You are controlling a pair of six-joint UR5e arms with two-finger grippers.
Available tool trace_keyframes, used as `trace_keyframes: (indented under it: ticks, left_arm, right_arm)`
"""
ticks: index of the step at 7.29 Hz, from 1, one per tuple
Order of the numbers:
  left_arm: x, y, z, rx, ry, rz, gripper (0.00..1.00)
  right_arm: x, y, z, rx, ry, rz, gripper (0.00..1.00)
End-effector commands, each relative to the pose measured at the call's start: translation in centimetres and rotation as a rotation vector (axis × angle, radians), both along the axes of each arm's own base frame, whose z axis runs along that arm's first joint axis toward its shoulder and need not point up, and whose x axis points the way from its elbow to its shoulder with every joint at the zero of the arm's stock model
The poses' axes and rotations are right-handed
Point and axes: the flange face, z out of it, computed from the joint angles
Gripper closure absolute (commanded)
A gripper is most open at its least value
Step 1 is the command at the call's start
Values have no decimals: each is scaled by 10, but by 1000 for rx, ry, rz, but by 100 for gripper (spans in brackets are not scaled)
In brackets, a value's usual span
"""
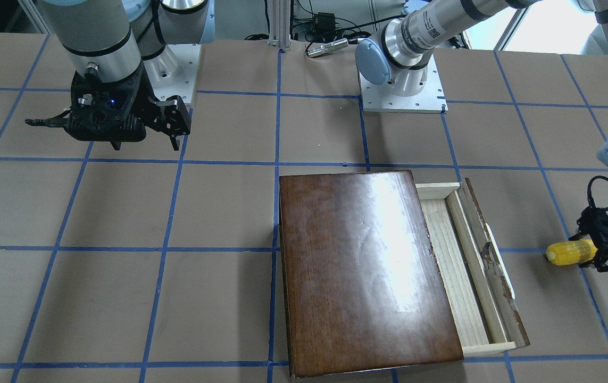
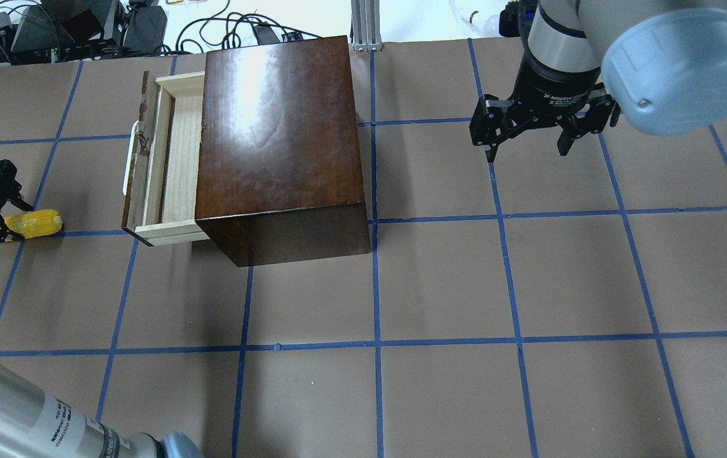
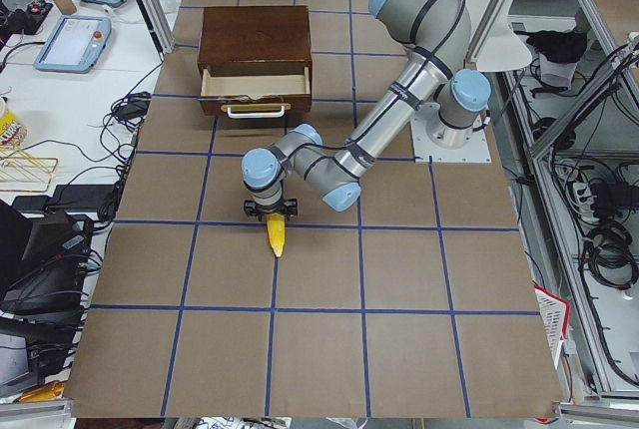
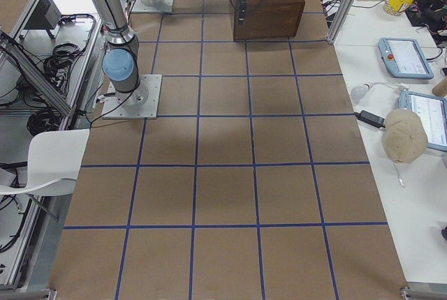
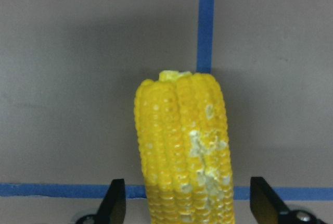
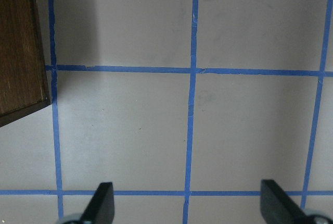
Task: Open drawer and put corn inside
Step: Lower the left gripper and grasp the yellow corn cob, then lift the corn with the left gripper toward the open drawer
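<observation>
My fingers are about to squeeze and lift the corn (image 1: pixel 571 252). Its yellow skin is creased by pale worn patches (image 5: pixel 206 161), so it will squash narrow between my fingers.
The dark-brown box (image 1: pixel 357 266) stands on the table with its pale wood drawer (image 1: pixel 458 266) pulled partly out, white handle (image 1: pixel 500 260) outward. The drawer (image 2: pixel 172 165) looks empty. The yellow corn (image 1: pixel 569 251) lies on the table beyond the handle and also shows in the overhead view (image 2: pixel 34 223). My left gripper (image 2: pixel 7 222) is open around the corn's one end. In the left wrist view the fingers (image 5: pixel 117 203) stand apart from the corn (image 5: pixel 182 146) on both sides. My right gripper (image 2: pixel 526 152) is open and empty above the table on the box's other side.
The table is brown paper with a blue tape grid (image 2: pixel 376 343). The arm bases (image 1: pixel 402 90) are bolted at the robot's edge. In the right wrist view the box's corner (image 6: pixel 21 47) is at the left edge.
</observation>
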Motion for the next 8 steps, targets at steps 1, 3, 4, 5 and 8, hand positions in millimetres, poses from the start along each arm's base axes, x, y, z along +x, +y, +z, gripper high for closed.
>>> trace_keyframes:
  ticks: [1, 3, 4, 5, 8]
  left_arm:
    - [-5, -4, 4, -12, -11, -11, 100]
    - [-6, -4, 5, -15, -11, -11, 100]
    - [-6, -5, 11, -21, -17, -13, 100]
    - [-6, -4, 14, -25, -20, -13, 100]
    - [-36, -15, 80, -99, -83, 30, 100]
  right_arm:
    - [0, 0, 0, 0, 0, 0, 0]
    - [0, 0, 0, 0, 0, 0, 0]
    - [0, 0, 0, 0, 0, 0, 0]
    - [0, 0, 0, 0, 0, 0, 0]
    - [0, 0, 0, 0, 0, 0, 0]
